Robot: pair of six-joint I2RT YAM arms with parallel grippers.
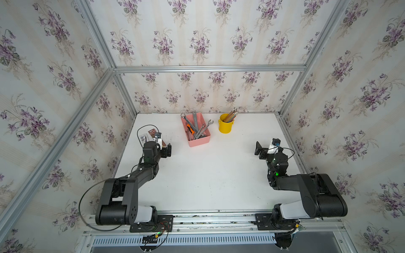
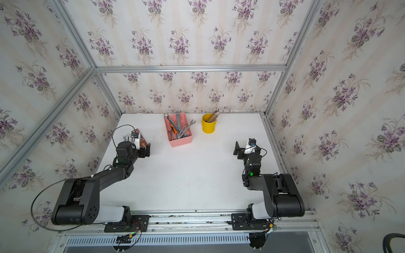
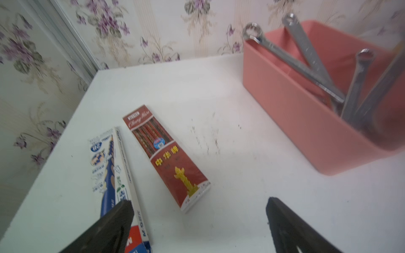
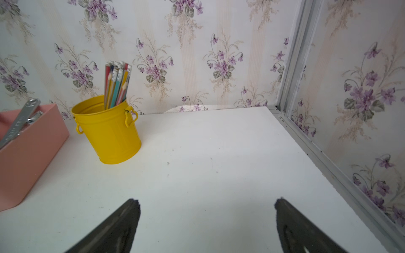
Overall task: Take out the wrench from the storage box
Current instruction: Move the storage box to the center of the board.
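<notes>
The storage box stands far back [image 1: 194, 114] near the wall, so next my left gripper pinches the box's side rim [image 1: 184, 128] and pulls the box closer before taking the wrench.
The salmon-pink storage box [image 1: 199, 140] [image 2: 181, 141] stands at the back middle of the white table. Several silver wrenches [image 1: 188, 121] [image 2: 178, 119] lean in it, heads sticking over the rim, beside an orange-handled tool [image 1: 191, 129]. In the left wrist view the box [image 3: 295, 114] and a wrench [image 3: 291, 63] lie ahead and to one side. My left gripper [image 1: 167, 150] [image 3: 198, 204] is open and empty, left of the box and nearer the front. My right gripper [image 1: 259, 151] [image 4: 206, 203] is open over bare table, well to the right of the box [image 4: 28, 153].
A yellow cup [image 1: 225, 127] [image 4: 109, 133] full of pencils stands just right of the box. A red pencil packet [image 3: 166, 157] and a blue-white one [image 3: 109, 166] lie under and ahead of my left gripper. Wallpapered walls with aluminium rails close in three sides of the table.
</notes>
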